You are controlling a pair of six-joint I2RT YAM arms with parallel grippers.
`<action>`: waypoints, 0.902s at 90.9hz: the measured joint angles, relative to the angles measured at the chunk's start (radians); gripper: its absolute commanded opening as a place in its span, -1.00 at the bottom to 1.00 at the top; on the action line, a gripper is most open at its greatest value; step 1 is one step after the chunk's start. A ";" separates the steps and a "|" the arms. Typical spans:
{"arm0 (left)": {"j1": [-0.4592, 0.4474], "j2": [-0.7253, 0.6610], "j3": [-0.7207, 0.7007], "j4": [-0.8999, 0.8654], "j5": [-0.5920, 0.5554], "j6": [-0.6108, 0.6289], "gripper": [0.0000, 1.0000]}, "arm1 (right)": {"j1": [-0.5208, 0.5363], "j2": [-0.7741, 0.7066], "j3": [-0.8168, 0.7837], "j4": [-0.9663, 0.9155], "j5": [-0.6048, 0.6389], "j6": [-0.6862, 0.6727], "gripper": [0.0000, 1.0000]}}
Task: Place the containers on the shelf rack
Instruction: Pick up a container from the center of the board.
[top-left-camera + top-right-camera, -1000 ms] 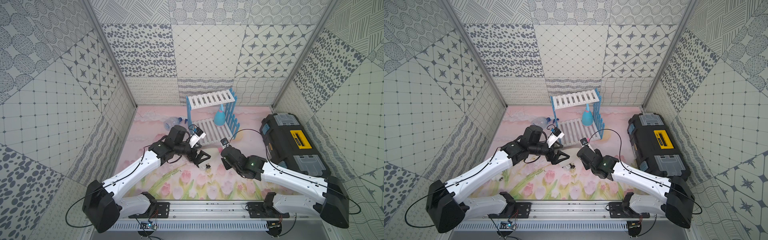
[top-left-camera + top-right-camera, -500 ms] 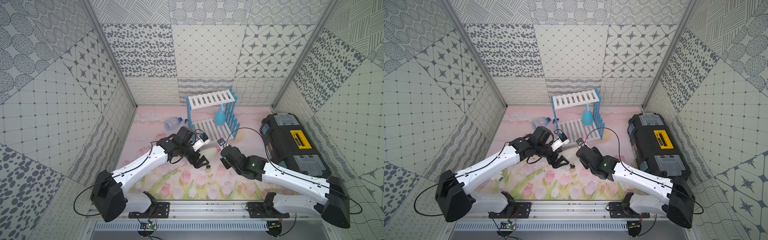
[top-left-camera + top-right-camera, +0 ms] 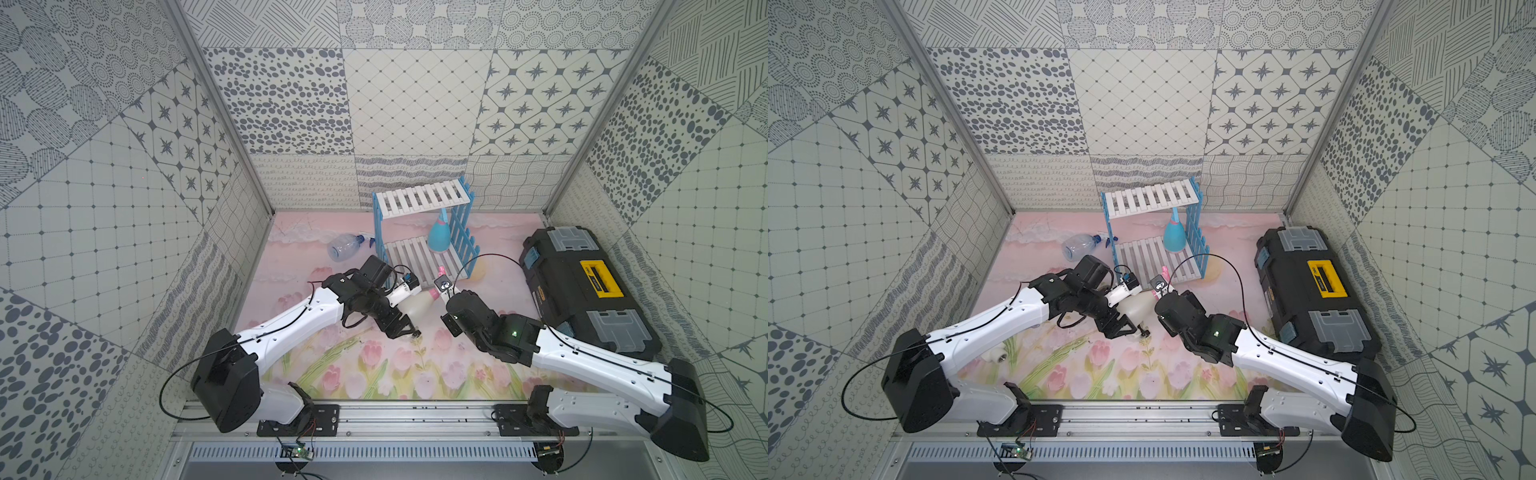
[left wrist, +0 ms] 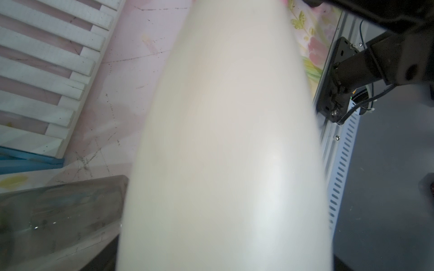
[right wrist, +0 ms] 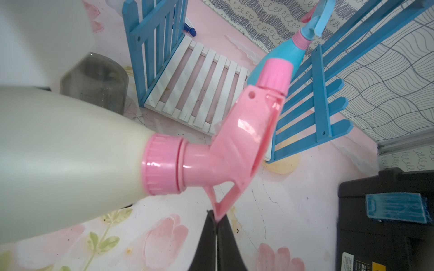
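Note:
My right gripper has the tilted bottle by its trigger's tip (image 5: 220, 208), so my left gripper should turn it upright so that my right gripper can grasp its neck (image 5: 199, 165).
The milky white bottle (image 5: 70, 152) with a pink trigger hangs tilted over the mat, in front of the shelf rack (image 3: 422, 199). My right gripper (image 5: 215, 218) is shut on the tip of its pink trigger. My left gripper (image 3: 401, 328) reaches around the bottle's wide body (image 3: 411, 305), which fills the left wrist view (image 4: 223, 140) and hides the jaws. A light-blue cone bottle (image 3: 439, 237) stands on the rack's lower shelf. The clear bluish bottle (image 3: 343, 249) lies on the mat left of the rack. A smoky grey bottle (image 5: 94, 86) stands by the rack's front corner.
A big black toolbox (image 3: 582, 291) with a yellow handle lies along the right wall. The rack's blue picket side panels (image 5: 314, 105) stand close to the held bottle. Patterned walls close in three sides, and the arms' rail (image 3: 395, 419) runs along the front.
My left arm has come down at the white bottle, and its jaws have narrowed around the body. The right gripper has kept its hold on the pink trigger.

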 measured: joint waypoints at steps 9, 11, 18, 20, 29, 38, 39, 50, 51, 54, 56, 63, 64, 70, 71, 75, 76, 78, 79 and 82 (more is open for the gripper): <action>-0.003 0.000 -0.002 0.003 0.005 0.004 0.36 | 0.000 0.000 0.000 0.004 0.002 -0.005 -1.00; -0.003 0.000 -0.003 0.005 0.007 0.003 0.35 | 0.000 0.001 0.000 0.004 0.003 -0.006 -0.97; -0.003 0.000 -0.007 0.008 0.010 0.003 0.33 | 0.000 0.004 0.000 0.005 0.006 -0.006 -0.13; -0.003 0.000 -0.008 0.009 0.011 0.003 0.32 | 0.000 0.005 0.000 0.006 0.008 -0.003 0.02; -0.003 -0.002 -0.015 0.011 0.017 0.002 0.27 | 0.000 0.005 0.000 0.013 0.013 -0.002 0.63; -0.002 -0.010 -0.020 0.016 0.021 -0.006 0.24 | 0.000 -0.005 0.000 0.013 0.015 0.009 0.93; -0.001 -0.012 -0.021 0.017 0.021 -0.008 0.24 | 0.000 -0.007 0.000 0.012 0.016 0.002 0.93; 0.010 -0.047 -0.050 0.053 0.032 -0.051 0.27 | 0.000 -0.084 0.000 0.014 0.005 0.017 0.94; 0.012 -0.052 -0.055 0.058 0.034 -0.058 0.27 | 0.000 -0.093 0.000 0.014 0.002 0.018 0.94; 0.018 -0.068 -0.071 0.077 0.040 -0.076 0.28 | -0.010 -0.127 0.000 0.017 -0.019 0.027 0.94; 0.022 -0.080 -0.085 0.093 0.045 -0.094 0.28 | -0.017 -0.148 0.000 0.019 -0.042 0.034 0.94; 0.037 -0.119 -0.134 0.154 0.069 -0.152 0.28 | -0.090 -0.212 0.007 0.026 -0.191 0.066 0.94; 0.040 -0.124 -0.142 0.165 0.073 -0.163 0.28 | -0.107 -0.218 0.009 0.027 -0.214 0.072 0.94; 0.053 -0.156 -0.193 0.243 0.099 -0.230 0.26 | -0.244 -0.247 0.019 0.050 -0.419 0.128 0.94; 0.055 -0.161 -0.202 0.256 0.105 -0.242 0.26 | -0.270 -0.249 0.019 0.055 -0.453 0.141 0.94; 0.062 -0.177 -0.234 0.313 0.124 -0.287 0.26 | -0.367 -0.254 0.019 0.084 -0.599 0.188 0.94; 0.064 -0.180 -0.242 0.327 0.130 -0.299 0.26 | -0.387 -0.253 0.019 0.090 -0.626 0.198 0.94; 0.066 -0.187 -0.256 0.354 0.141 -0.320 0.26 | -0.425 -0.252 0.019 0.103 -0.690 0.222 0.94; 0.066 -0.188 -0.259 0.361 0.143 -0.326 0.26 | -0.443 -0.250 0.019 0.109 -0.716 0.231 0.94; 0.068 -0.194 -0.276 0.401 0.162 -0.355 0.25 | -0.490 -0.241 0.019 0.130 -0.808 0.267 0.94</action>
